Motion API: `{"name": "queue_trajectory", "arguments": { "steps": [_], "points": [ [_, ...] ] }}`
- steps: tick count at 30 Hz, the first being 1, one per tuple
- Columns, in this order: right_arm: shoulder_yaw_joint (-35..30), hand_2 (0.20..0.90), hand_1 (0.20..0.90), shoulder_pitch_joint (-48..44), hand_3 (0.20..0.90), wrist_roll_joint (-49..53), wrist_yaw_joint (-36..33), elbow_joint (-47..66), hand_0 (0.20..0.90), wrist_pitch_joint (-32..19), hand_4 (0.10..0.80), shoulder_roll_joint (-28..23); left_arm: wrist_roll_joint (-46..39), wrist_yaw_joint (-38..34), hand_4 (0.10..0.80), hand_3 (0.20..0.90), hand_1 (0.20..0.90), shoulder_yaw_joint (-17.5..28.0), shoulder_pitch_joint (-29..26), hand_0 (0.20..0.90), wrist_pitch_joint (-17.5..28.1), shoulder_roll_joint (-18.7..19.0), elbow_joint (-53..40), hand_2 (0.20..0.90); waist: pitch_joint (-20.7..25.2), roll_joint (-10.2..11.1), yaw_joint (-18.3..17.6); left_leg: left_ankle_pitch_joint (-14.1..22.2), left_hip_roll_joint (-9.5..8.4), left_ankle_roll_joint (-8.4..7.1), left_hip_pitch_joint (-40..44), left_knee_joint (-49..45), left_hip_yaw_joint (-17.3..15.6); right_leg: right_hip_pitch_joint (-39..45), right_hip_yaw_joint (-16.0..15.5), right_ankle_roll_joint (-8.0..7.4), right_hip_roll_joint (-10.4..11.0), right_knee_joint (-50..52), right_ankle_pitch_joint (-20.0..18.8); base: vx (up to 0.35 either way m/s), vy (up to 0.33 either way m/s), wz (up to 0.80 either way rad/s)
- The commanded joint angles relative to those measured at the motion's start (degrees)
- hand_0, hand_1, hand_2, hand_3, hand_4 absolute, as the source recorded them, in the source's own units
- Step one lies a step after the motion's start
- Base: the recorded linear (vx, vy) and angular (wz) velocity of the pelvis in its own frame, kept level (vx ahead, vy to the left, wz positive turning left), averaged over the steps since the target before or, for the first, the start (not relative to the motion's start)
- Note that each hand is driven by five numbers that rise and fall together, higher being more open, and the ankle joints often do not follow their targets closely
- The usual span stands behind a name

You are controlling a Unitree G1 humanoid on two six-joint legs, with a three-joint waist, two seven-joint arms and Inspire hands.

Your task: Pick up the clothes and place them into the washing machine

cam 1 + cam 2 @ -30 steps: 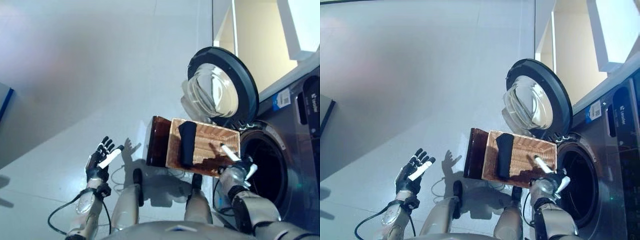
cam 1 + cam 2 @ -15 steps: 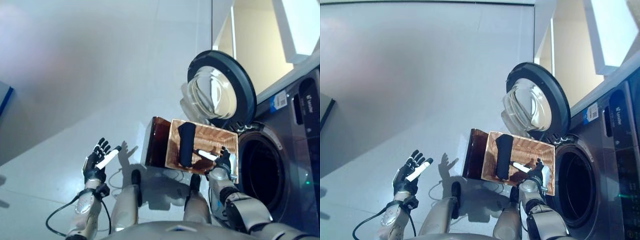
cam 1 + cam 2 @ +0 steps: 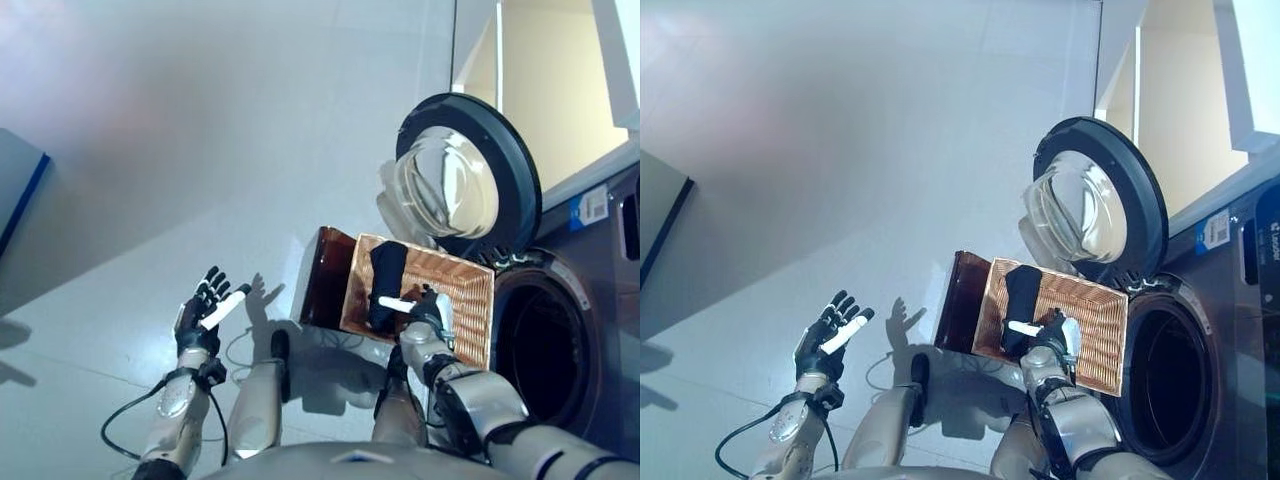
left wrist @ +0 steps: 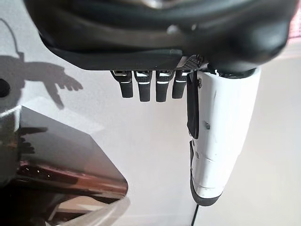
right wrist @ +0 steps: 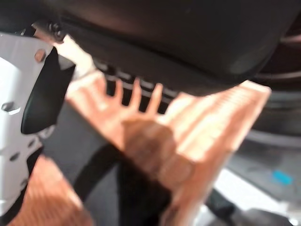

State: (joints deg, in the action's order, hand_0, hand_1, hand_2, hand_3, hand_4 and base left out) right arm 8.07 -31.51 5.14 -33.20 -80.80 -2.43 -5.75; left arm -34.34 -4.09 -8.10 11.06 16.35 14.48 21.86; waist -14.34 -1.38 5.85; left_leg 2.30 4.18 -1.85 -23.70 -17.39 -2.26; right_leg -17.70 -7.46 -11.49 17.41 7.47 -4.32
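Observation:
The dark garment (image 3: 386,278) has only wicker (image 3: 456,279) showing around it, so I should expect an empty basket underneath when I lift the garment out.
A dark folded garment (image 3: 386,282) lies at the left end of the shallow wicker basket (image 3: 468,300), which rests on a low dark brown box (image 3: 320,278) beside the washing machine (image 3: 590,310). The machine's round door (image 3: 468,180) stands open and the drum opening (image 3: 545,350) is dark. My right hand (image 3: 425,312) is open above the basket, its white-covered thumb over the garment's near end; the garment shows in the right wrist view (image 5: 84,155). My left hand (image 3: 203,308) is open and empty over the floor, also in the left wrist view (image 4: 221,127).
The grey floor (image 3: 200,150) stretches left of the box. A dark panel with a blue edge (image 3: 20,190) lies at the far left. A pale open cabinet stands beside the machine.
My right hand has moved left from the basket's right end by the drum to over the dark garment. The camera has shifted. My left hand has stayed open over the floor.

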Motion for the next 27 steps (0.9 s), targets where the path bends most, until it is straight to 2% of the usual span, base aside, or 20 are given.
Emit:
{"name": "queue_trajectory", "arguments": {
  "steps": [1,11,17,27],
  "points": [
    [-0.9,0.9,0.9,-2.0,0.9,-1.7,-3.3,0.5,0.9,-0.2,0.8,-0.6,1.4,0.4,0.8,0.9,0.9,0.0,1.8,0.9,3.1,4.7,-9.0,0.9,0.2,0.3,2.1,1.3,1.63,-4.66,-4.5,-6.8,2.7,-2.1,0.6,-0.06,3.2,6.9,-0.5,-0.032,0.023,0.19],
    [-1.5,0.9,0.9,-3.3,0.9,-2.9,-3.6,-1.9,0.9,2.6,0.8,-1.3,1.9,-0.1,0.8,0.9,0.9,-0.1,2.8,0.9,2.6,6.0,-10.9,0.9,-2.8,-1.8,3.6,4.9,1.06,-3.67,-10.4,-15.5,3.9,-7.0,0.7,0.19,4.1,15.3,3.1,-0.025,0.035,0.14],
    [-4.9,0.9,0.9,-3.5,0.9,-1.7,-5.2,-4.4,0.9,4.3,0.8,-3.4,1.8,0.1,0.8,0.9,0.9,-1.0,3.1,0.9,2.7,7.0,-12.9,0.9,-3.6,-2.8,4.6,6.0,0.35,-2.93,-13.4,-18.3,4.7,-9.8,0.8,0.3,4.4,18.4,4.4,-0.015,0.019,0.08],
    [-6.4,0.9,0.9,-5.6,0.9,-1.6,-8.2,-4.8,0.9,5.5,0.8,-4.8,1.3,-0.9,0.8,0.9,0.9,-1.8,3.6,0.9,2.9,8.1,-15.5,0.9,-3.7,-3.5,4.5,6.9,0.22,-2.41,-17.5,-21.2,4.6,-14.7,2.0,0.74,4.6,22.5,5.6,-0.019,0.019,0.03]
  ]
}}
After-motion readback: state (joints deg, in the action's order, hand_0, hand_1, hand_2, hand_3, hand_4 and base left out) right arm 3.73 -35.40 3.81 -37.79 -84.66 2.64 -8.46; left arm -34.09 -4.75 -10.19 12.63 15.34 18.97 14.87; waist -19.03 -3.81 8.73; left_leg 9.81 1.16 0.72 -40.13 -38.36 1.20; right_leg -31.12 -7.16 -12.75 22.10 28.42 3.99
